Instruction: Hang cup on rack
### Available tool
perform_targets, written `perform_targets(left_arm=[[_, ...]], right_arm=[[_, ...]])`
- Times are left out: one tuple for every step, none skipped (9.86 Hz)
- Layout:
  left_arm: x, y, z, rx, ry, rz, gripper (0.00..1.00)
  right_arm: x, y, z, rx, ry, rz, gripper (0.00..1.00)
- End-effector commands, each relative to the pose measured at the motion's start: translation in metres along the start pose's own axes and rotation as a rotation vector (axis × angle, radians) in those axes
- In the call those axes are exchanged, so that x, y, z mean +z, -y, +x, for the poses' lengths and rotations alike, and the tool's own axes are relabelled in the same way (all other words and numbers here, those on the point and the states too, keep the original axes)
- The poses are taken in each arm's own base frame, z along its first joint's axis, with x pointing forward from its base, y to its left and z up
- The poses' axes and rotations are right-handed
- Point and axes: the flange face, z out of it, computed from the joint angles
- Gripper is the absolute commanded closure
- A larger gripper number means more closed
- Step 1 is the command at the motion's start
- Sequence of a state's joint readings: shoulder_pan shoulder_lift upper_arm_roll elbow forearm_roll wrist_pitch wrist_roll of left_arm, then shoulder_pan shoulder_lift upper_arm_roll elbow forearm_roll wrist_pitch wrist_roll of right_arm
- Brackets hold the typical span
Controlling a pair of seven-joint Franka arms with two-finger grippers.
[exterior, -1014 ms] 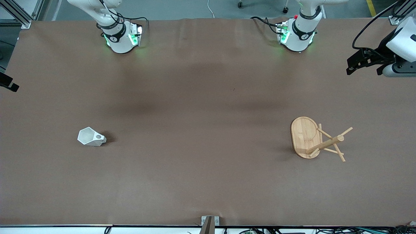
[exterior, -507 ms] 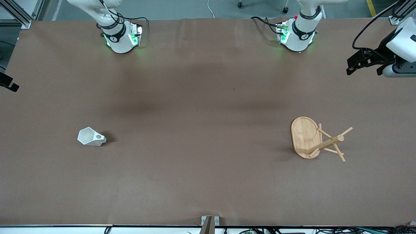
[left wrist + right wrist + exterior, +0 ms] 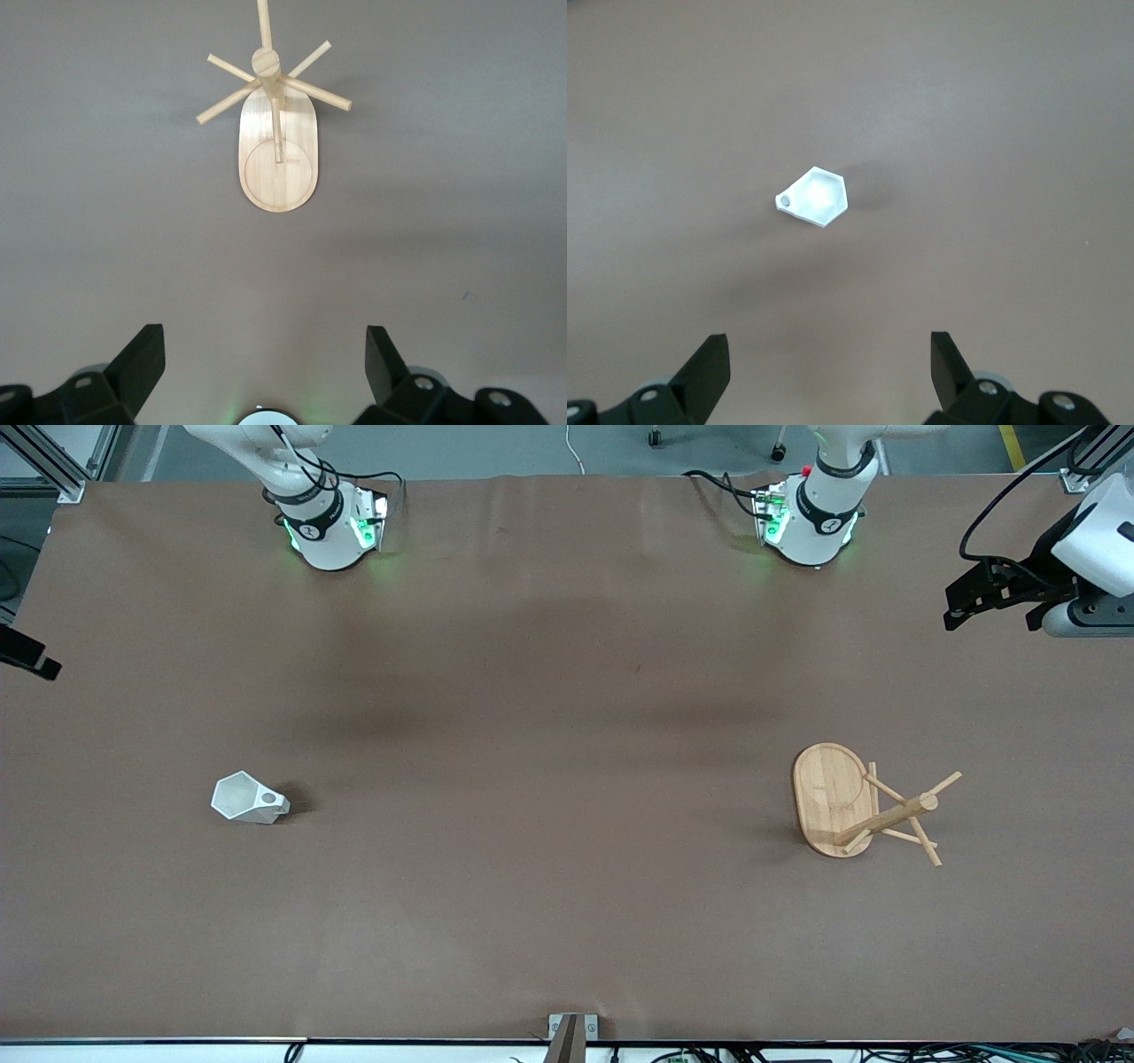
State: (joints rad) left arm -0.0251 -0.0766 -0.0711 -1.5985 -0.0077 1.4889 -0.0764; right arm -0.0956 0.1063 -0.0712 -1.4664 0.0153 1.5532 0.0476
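Plain white shows inside the white faceted cup's opening (image 3: 819, 192), so the cup (image 3: 251, 799) should prove empty when I carry it tipped sideways.
The white faceted cup (image 3: 249, 799) rests on the brown table toward the right arm's end, its pierced handle pointing toward the table's middle. It shows in the right wrist view (image 3: 816, 197), well below my open, empty right gripper (image 3: 829, 359). In the front view only that gripper's tip (image 3: 31, 662) shows, at the table's edge. The bamboo rack (image 3: 833, 797) stands on its oval base toward the left arm's end, with its pegs bare. It also shows in the left wrist view (image 3: 277, 150). My left gripper (image 3: 266, 354) is open and empty, held high over the table's end (image 3: 990, 607).
The two arm bases (image 3: 328, 527) (image 3: 806, 522) stand along the table's edge farthest from the front camera. A metal bracket (image 3: 571, 1032) sits at the nearest edge. Brown table surface (image 3: 567, 779) lies between cup and rack.
The right gripper's tip at the table's edge has shifted slightly. The cup, the rack and the left gripper have not moved.
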Motion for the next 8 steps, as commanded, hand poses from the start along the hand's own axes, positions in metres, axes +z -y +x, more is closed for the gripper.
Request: perform_targets(left_arm=[[0.017,-0.001,0.005,-0.007,0.031,-0.009,0.0],[0.018,-0.001,0.005,-0.007,0.032,-0.009,0.0],[0.017,-0.001,0.005,-0.007,0.031,-0.011,0.0],[0.018,-0.001,0.005,-0.007,0.032,-0.012,0.0],[0.017,-0.001,0.005,-0.007,0.031,-0.012,0.0],[0.019,-0.001,0.005,-0.001,0.034,-0.012,0.0],[0.023,-0.001,0.008,0.005,0.043,-0.014,0.0],[0.026,-0.002,0.01,0.007,0.048,-0.014,0.0]], right_arm=[[0.104,-0.018,0.017,0.006,0.011,0.0,0.0],[0.146,-0.015,0.017,-0.002,-0.019,-0.001,0.0],[0.185,-0.013,0.019,-0.008,-0.038,-0.002,0.0],[0.222,-0.013,0.019,-0.039,-0.047,-0.005,0.0],[0.258,-0.012,0.018,-0.071,-0.075,-0.008,0.0],[0.293,-0.009,0.016,-0.081,-0.098,-0.011,0.0],[0.314,0.003,0.013,-0.103,-0.099,-0.012,0.0],[0.329,0.004,0.012,-0.104,-0.078,-0.013,0.0]])
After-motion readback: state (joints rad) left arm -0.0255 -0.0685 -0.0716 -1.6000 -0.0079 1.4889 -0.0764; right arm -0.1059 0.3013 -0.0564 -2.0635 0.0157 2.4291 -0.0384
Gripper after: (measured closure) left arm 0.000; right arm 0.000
